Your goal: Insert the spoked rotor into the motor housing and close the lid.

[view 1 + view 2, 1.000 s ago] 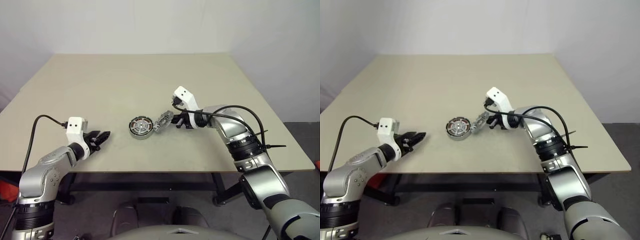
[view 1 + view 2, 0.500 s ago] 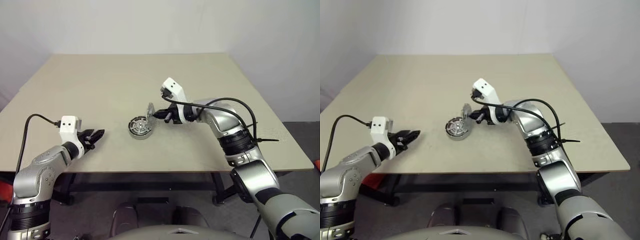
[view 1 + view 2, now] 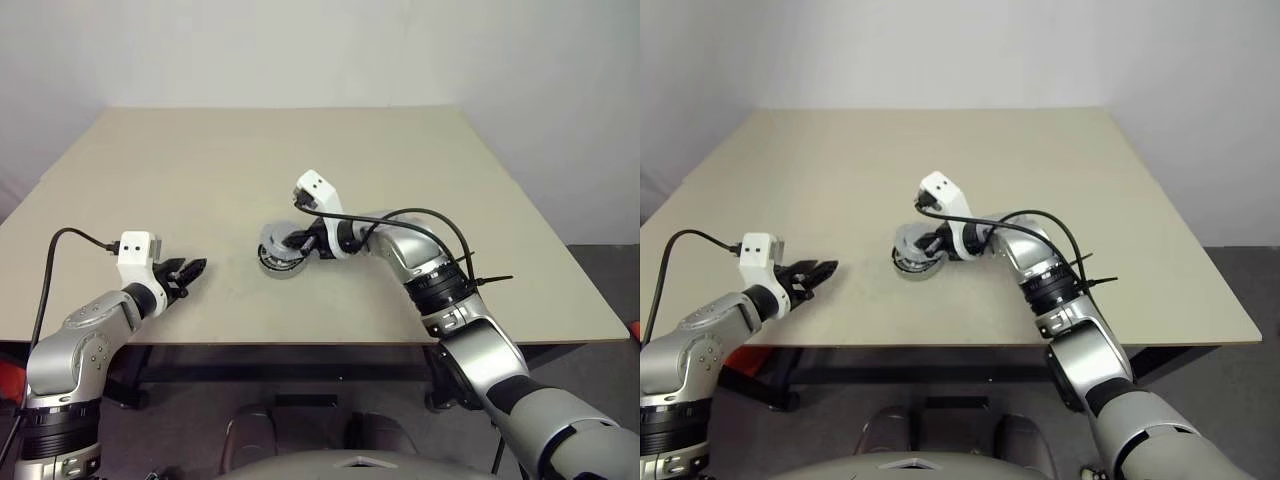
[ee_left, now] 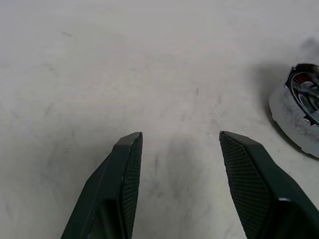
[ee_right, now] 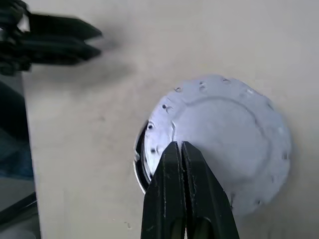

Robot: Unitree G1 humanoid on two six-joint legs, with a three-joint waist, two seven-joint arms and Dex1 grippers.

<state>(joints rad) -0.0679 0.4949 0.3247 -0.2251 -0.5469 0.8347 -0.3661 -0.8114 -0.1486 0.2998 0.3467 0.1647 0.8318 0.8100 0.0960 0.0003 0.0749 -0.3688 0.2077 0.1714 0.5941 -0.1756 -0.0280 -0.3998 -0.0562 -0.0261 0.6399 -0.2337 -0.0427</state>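
Observation:
The robot's right gripper is closed at the tilted lid's edge, so it needs to open and grab the lid across its raised middle to seat it over the housing.
The motor housing sits mid-table, a silver puck. The left wrist view shows grey spokes of the spoked rotor inside it, over copper windings. The grey lid lies slightly tilted over the housing, a little off-centre, so a sliver of the housing's rim shows beside it. My right gripper is shut on the lid, its fingers coming in from the right. My left gripper hovers low over the table to the housing's left, open and empty, with a wide gap between its fingers.
The beige table spreads wide behind and around the housing. Its front edge runs just below both arms. A black cable loops along my right forearm.
My right gripper carried the lid leftward from beside the housing to over it, turning it from upright to nearly flat. The left gripper stayed about where it was.

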